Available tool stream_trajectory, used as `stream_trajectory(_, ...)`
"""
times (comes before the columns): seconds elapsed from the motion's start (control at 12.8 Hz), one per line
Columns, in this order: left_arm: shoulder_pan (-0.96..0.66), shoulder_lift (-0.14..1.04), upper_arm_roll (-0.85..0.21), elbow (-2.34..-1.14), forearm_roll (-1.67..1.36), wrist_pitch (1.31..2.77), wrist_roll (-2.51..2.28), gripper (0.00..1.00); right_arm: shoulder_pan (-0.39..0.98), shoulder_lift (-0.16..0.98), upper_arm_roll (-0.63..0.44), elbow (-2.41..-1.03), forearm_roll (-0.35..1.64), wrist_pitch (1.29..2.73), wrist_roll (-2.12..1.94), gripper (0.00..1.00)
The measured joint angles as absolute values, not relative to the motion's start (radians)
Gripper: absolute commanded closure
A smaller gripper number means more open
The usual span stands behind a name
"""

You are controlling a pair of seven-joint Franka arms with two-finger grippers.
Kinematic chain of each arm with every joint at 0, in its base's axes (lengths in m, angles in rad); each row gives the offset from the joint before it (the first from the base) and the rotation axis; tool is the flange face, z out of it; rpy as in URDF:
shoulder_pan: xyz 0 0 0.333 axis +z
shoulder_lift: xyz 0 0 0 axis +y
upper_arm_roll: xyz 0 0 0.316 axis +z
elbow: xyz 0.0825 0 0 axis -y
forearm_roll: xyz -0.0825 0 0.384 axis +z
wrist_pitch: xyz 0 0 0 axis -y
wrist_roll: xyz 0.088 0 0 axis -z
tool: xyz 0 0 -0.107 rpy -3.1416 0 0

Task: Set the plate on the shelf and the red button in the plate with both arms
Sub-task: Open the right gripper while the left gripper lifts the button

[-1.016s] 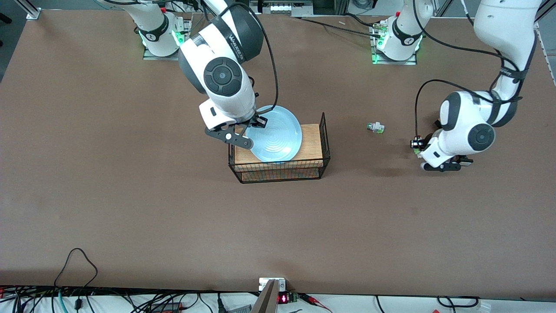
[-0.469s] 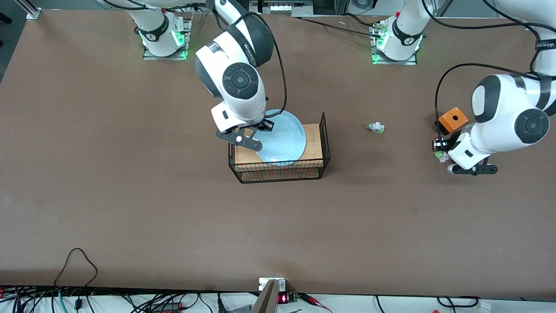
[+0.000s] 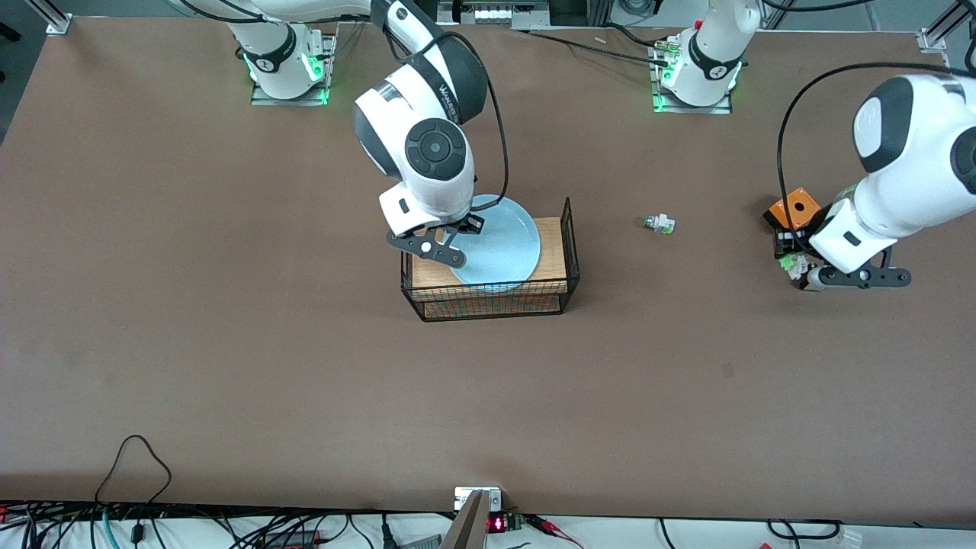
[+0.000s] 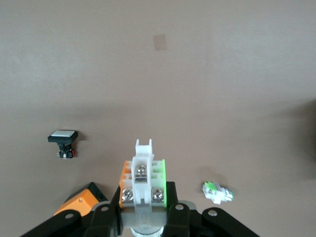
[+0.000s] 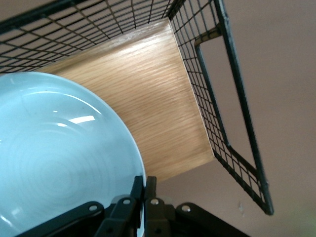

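The space (image 3: 499,242) above the plate is blocked by my right gripper on the plate's rim (image 3: 463,271), so next my right gripper opens and moves away before my left gripper brings the red button.
My right gripper (image 3: 465,223) is shut on the rim of the pale-blue plate (image 3: 499,244) and holds it over the wooden board in the black wire rack (image 3: 568,252). In the right wrist view the fingers (image 5: 146,185) pinch the plate's (image 5: 59,158) edge. My left gripper (image 3: 793,267) is shut on the red button (image 3: 795,263), a small white part with a green mark. It holds the button above the table beside an orange box (image 3: 794,209). In the left wrist view the red button's (image 4: 143,170) white body sticks out of the left gripper (image 4: 143,197). Its cap end is hidden.
A similar white part with a green cap (image 3: 659,223) lies between the rack and the left gripper, also in the left wrist view (image 4: 217,191). That view also shows a black-bodied button with a white face (image 4: 62,138) and the orange box (image 4: 79,200).
The left arm has carried the red button toward its end of the table, uncovering the orange box. The right gripper has shifted the plate a little farther over the rack.
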State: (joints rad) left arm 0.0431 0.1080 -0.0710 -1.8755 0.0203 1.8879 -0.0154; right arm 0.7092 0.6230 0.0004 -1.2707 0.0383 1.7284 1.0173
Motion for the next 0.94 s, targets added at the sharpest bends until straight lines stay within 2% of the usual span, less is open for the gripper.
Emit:
stream_trajectory(0.08, 0.043, 0.099, -0.086, -1.856, 0.020, 1.864, -0.016, 1.00, 0.709, 0.632, 0.000, -1.271, 0.029, 1.729, 1.017, 0.92)
stream_trajectory(0.31, 0.040, 0.095, -0.119, -1.813, 0.004, 1.821, -0.032, 1.00, 0.710, 0.661, 0.000, -1.271, 0.016, 1.736, 1.017, 0.80)
stream_trajectory(0.63, 0.040, 0.100, -0.126, -1.805, -0.035, 1.811, -0.039, 1.00, 0.707, 0.671, -0.014, -1.265, 0.014, 1.748, 1.018, 0.60)
stream_trajectory(0.7, 0.038, 0.103, -0.132, -1.797, -0.048, 1.811, -0.045, 1.00, 0.706, 0.670, -0.016, -1.258, 0.014, 1.749, 1.018, 0.59)
stream_trajectory(0.94, 0.012, 0.116, -0.140, -1.770, -0.055, 1.804, -0.054, 1.00, 0.702, 0.665, -0.020, -1.200, 0.059, 1.750, 1.020, 0.49)
